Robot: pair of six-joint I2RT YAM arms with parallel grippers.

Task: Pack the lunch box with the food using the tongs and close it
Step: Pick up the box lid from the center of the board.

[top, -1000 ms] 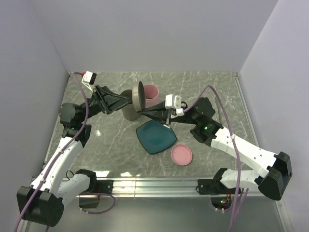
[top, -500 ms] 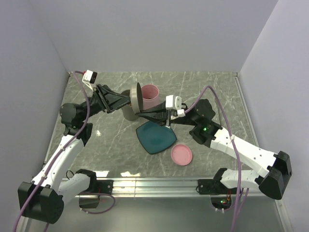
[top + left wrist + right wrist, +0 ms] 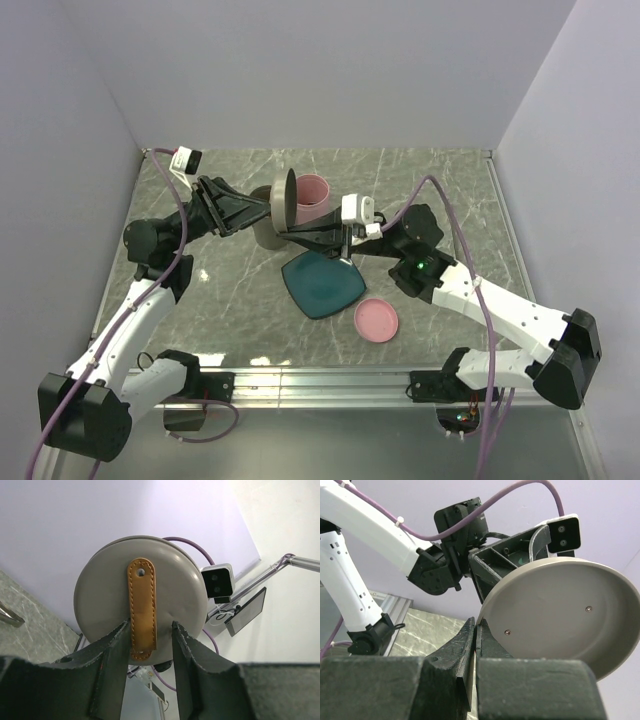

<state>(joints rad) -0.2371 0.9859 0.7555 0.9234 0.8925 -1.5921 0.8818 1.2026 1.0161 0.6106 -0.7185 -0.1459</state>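
The robot's right gripper is holding the lid on edge by its rim [image 3: 485,605], so next the left gripper grabs the strap [image 3: 143,605] and brings the lid down flat onto the grey box.
The lunch box's round grey lid [image 3: 288,197] with its tan leather strap [image 3: 142,605] stands on edge in the air above the grey box [image 3: 262,230]. My left gripper [image 3: 150,625] is open with the strap between its fingers. One finger touches the strap and a gap shows at the other. My right gripper [image 3: 476,622] is shut, its tips pinching the lid's rim [image 3: 487,612] from the inner side. In the top view the left gripper [image 3: 270,206] and the right gripper [image 3: 288,232] meet at the lid. The food is out of view, and the tongs' end shows at the left edge of the left wrist view.
A pink cup-like tier [image 3: 314,190] stands just behind the lid. The teal square plate [image 3: 322,283] lies bare in front of the box, with a flat pink lid [image 3: 377,320] to its right near the front rail. Walls close in on three sides.
The left jaws have narrowed around the lid's strap. The lid and both arms have shifted only slightly.
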